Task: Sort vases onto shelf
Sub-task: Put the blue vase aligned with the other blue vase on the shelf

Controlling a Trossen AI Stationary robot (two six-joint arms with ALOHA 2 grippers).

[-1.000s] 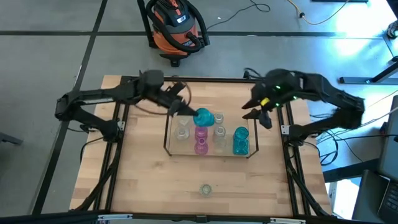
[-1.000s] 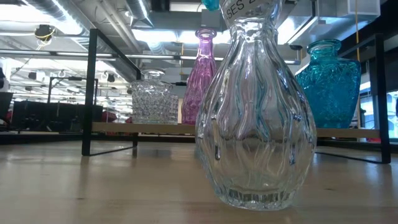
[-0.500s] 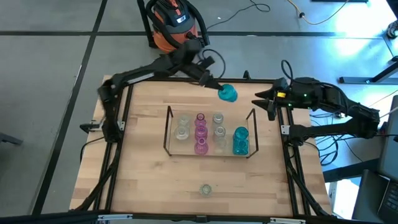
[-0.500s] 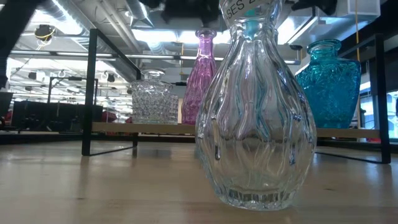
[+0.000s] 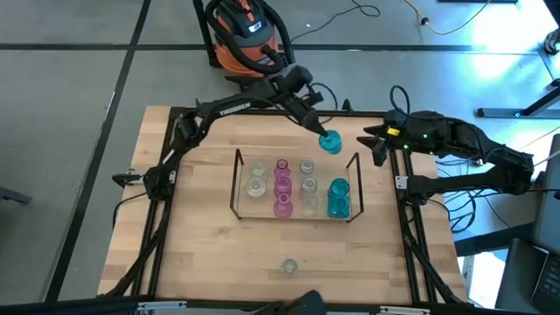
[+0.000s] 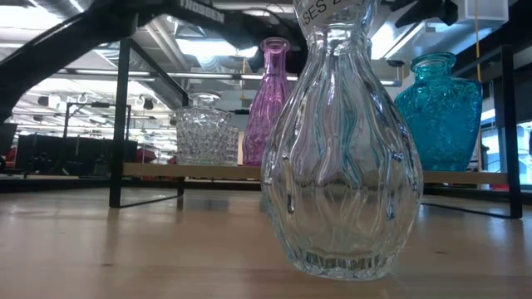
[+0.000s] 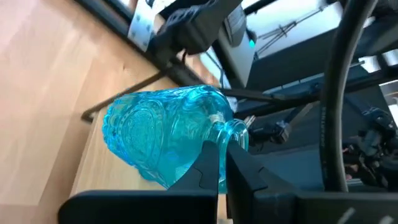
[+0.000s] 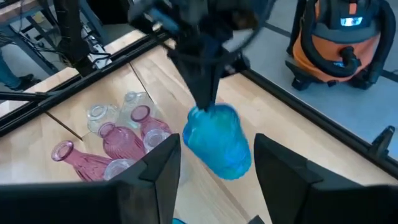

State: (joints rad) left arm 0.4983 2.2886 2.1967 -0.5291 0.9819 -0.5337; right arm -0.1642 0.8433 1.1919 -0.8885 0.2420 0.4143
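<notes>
My left gripper should carry on toward the shelf spot [image 5: 334, 169] that is free behind the standing teal vase, and bring its teal vase there until that vase's base rests, then let go.
The wire shelf [image 5: 236, 185] stands mid-table and holds several vases: clear ones [image 5: 256, 179], pink ones [image 5: 282, 185] and a teal one [image 5: 339, 199]. One clear vase [image 5: 289, 266] stands alone near the front edge and fills the low view [image 6: 341, 158]. My left gripper [image 5: 320, 131] is shut on another teal vase [image 5: 331, 143], held in the air just beyond the shelf's far right corner. My right gripper [image 5: 373, 146] stands open at the table's right edge, facing that vase, with nothing between its fingers. My left gripper holds the teal vase by the rim of its narrow neck [image 7: 235, 132], pinched at the ends of its two fingers [image 7: 208, 163]. The fingers [image 8: 205, 93] slant down from the far left. The vase hangs tilted below them, lifted clear of table and shelf.
A black frame [image 5: 166, 179] edges the table on both sides. An orange vacuum cleaner [image 5: 249, 35] stands on the floor beyond the far edge. Bare wood shows at the table's left and between the shelf and the lone clear vase.
My left gripper has carried the teal vase from above the shelf's middle toward the far edge and to the right, then a little down; it stays shut on it. My right gripper has drawn back from the shelf toward the right edge and turned.
</notes>
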